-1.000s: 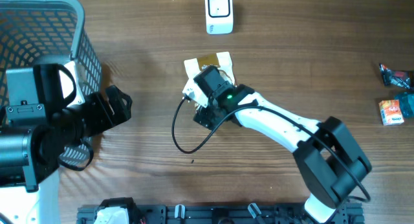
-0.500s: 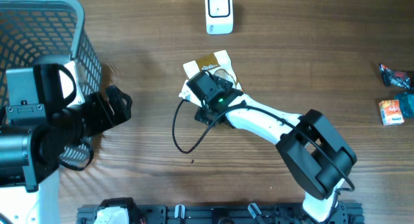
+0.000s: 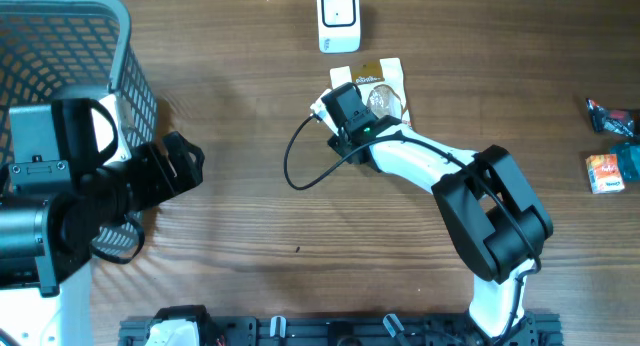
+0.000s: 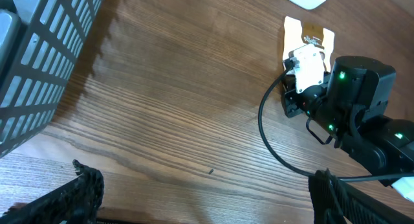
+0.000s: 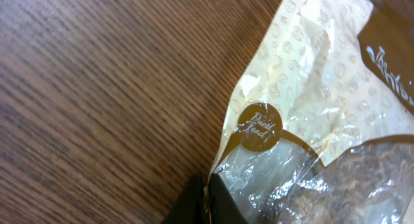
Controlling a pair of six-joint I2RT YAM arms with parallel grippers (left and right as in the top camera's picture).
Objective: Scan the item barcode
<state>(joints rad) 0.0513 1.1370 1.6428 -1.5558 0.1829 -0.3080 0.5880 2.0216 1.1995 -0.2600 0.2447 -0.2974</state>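
Observation:
I can see the pouch lying with its clear window up and its back hidden against the wood, so I should use my right gripper to lift its pinched edge toward my left gripper.
The item is a cream and brown pouch with a clear window, lying just below the white scanner at the table's far edge. My right gripper is shut on the pouch. In the right wrist view its black fingertips pinch the pouch at its thin edge, beside a round brown label. No barcode shows. My left gripper stands open over bare wood, far left of the pouch, with nothing between its fingers.
A grey mesh basket fills the far left corner, beside the left arm. Two small snack packets lie at the right edge. A black cable loops off the right wrist onto the table.
My right gripper has shut on the pouch's edge after pushing it to the back and to the right, closer to the scanner. The left arm has not moved.

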